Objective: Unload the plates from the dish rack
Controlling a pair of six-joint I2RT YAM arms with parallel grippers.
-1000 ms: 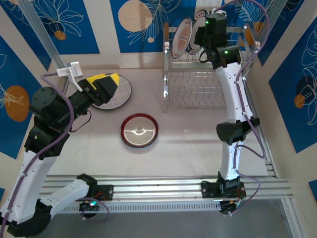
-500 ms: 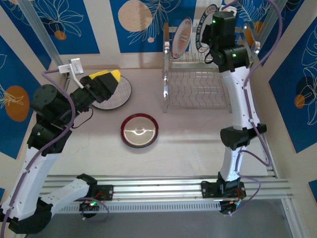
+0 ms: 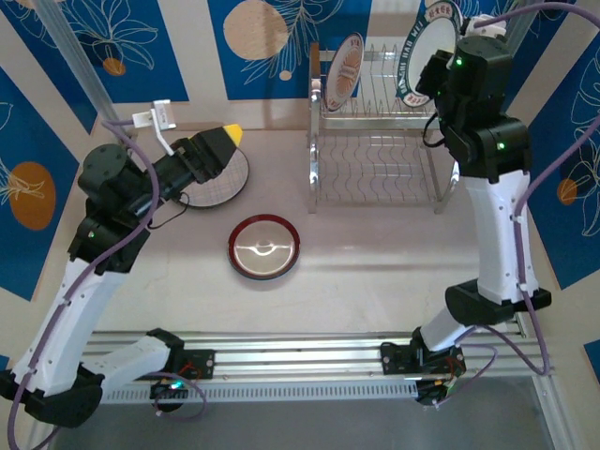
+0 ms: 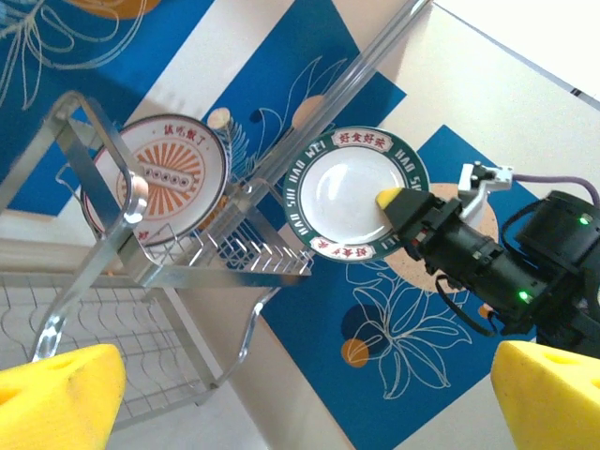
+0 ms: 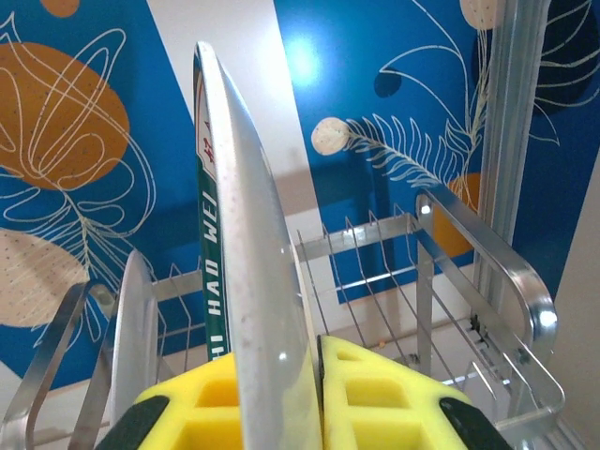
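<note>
My left gripper keeps moving toward the plate's free edge until its fingers are on both sides of it, as my right gripper holds the green-rimmed plate by one side.
My right gripper is shut on the rim of a white plate with a dark green lettered rim, held upright in the air above the right end of the chrome dish rack. The right wrist view shows that plate edge-on between the yellow fingers. A sunburst plate still stands in the rack's upper left slots. From the left wrist I see the held plate, the sunburst plate and the rack. My left gripper is open and empty, hovering over a plaid plate on the table.
A red-rimmed cream plate lies flat on the table in front of the rack's left side. Blue patterned walls close in behind and beside the rack. A slanted metal pole stands at the back left.
The right gripper has lifted the green-rimmed plate up out of the rack slots and carried it to the right. The left gripper has drifted slightly right and back.
</note>
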